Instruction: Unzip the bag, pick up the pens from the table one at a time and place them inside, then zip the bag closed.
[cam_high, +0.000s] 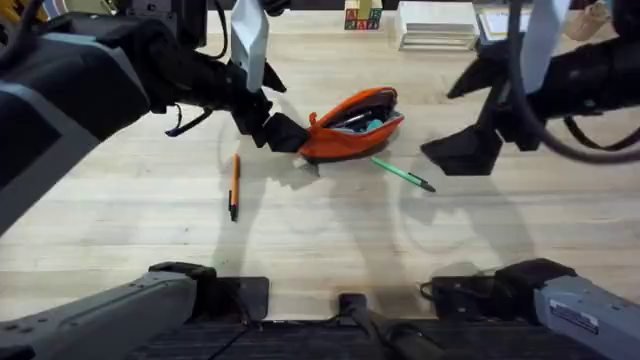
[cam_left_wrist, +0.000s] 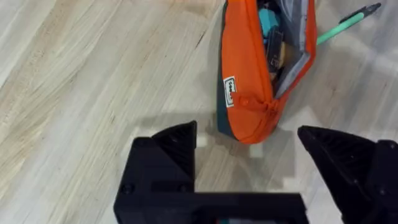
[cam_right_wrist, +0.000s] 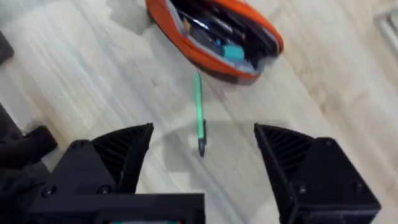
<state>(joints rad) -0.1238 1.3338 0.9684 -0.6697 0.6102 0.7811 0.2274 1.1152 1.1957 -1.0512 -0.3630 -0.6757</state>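
Note:
The green pen (cam_high: 404, 174) will fit lengthwise among the dark contents when I lower it in, because the orange bag's opening (cam_high: 366, 113) is wide open along its length.
The orange bag (cam_high: 352, 124) lies unzipped at the table's middle, its grey lining and dark contents showing (cam_left_wrist: 277, 43) (cam_right_wrist: 217, 34). A green pen (cam_high: 402, 173) rests on the table (cam_high: 300, 240) just right of the bag, also seen in the right wrist view (cam_right_wrist: 199, 115). An orange pen (cam_high: 234, 185) lies to the bag's left. My left gripper (cam_high: 285, 133) is open at the bag's left end, its fingers (cam_left_wrist: 177, 146) wide apart just short of the fabric. My right gripper (cam_high: 462, 152) hangs open to the right of the green pen, nothing between its fingers (cam_right_wrist: 124, 149).
White stacked papers (cam_high: 437, 25) and small coloured blocks (cam_high: 362, 16) sit at the table's far edge. Bare planks stretch across the front of the table between the two arm bases.

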